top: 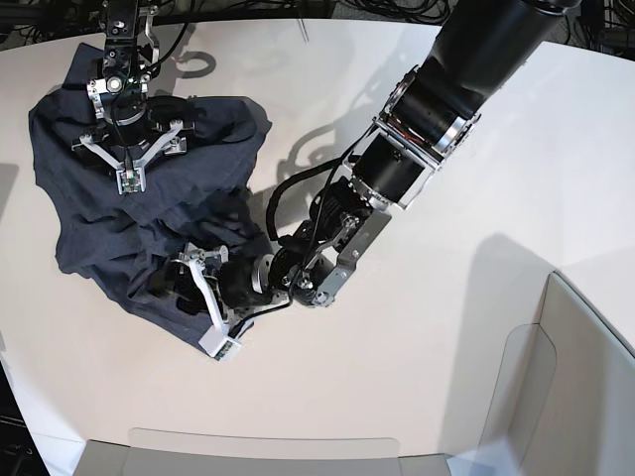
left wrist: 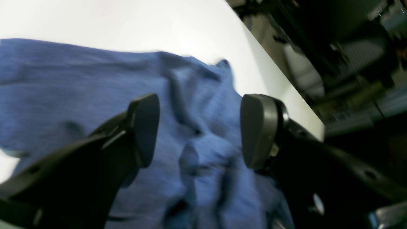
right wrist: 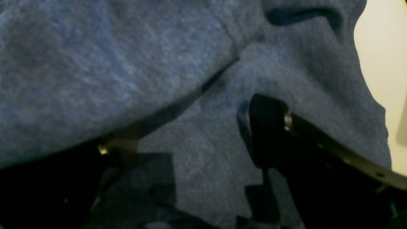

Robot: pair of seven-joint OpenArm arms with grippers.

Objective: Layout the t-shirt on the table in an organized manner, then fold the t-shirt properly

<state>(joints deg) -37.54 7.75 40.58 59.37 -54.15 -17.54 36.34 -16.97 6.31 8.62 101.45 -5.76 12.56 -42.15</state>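
Note:
The t-shirt will spread out into a wide sheet when the robot's left gripper pulls, because slack folds bunch up across the heap.
The dark blue-grey t-shirt lies crumpled in a loose heap on the left part of the off-white table. My left gripper is at the heap's near right corner. In the left wrist view it is open, both fingers wide apart over rumpled cloth, with nothing pinched. My right gripper sits over the heap's far part. In the right wrist view it is open and low on the t-shirt; both fingers show. No lettering shows.
Pale grey bin-like panels stand at the near right and along the near edge. Black cables run behind the table's far edge. In the left wrist view the table's edge runs close to the right of the shirt.

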